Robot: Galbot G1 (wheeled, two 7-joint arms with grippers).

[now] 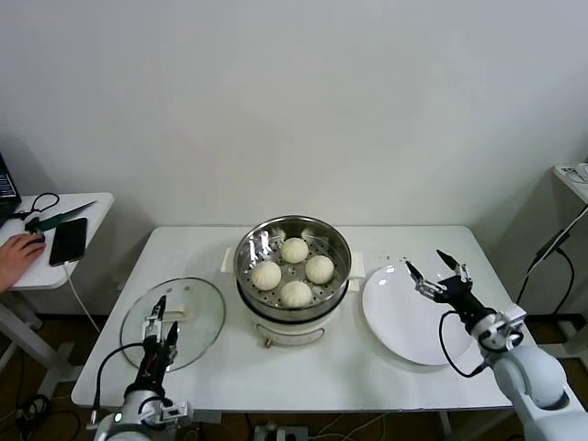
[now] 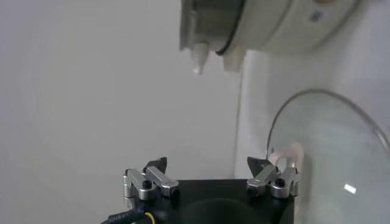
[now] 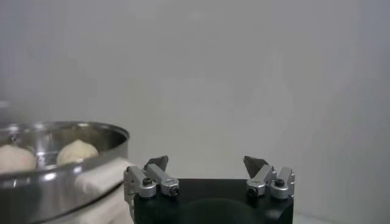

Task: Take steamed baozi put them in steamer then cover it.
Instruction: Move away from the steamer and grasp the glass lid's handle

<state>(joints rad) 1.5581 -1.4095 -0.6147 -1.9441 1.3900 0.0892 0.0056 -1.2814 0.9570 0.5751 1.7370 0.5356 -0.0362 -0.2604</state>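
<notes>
My open left gripper should continue to go down toward the white handle until the fingers straddle its bar. The handle stands up from the lid, and its loop faces the gripper.
The steamer (image 1: pixel 292 241) stands at the table's middle, uncovered, with four baozi on its tray: (image 1: pixel 295 250), (image 1: pixel 266 275), (image 1: pixel 319 268), (image 1: pixel 296 293). The cover (image 1: pixel 197 312), a glass lid with a white handle (image 1: pixel 175 314), lies flat on the table left of the steamer. My left gripper (image 1: pixel 163 317) is open and empty, above the lid's near-left part. In the left wrist view the gripper (image 2: pixel 207 164) has the lid (image 2: pixel 332 152) and the steamer base (image 2: pixel 268 24) ahead. My right gripper (image 1: pixel 424 258) is open and empty over the white plate (image 1: pixel 404 317). The right wrist view shows the gripper (image 3: pixel 207 163), the steamer (image 3: pixel 61 167) and a baozi (image 3: pixel 76 151).
The white plate lies right of the steamer. A side table (image 1: pixel 55 243) at the far left holds a phone (image 1: pixel 68 241) and a person's hand (image 1: pixel 18 255). A white wall stands behind the table.
</notes>
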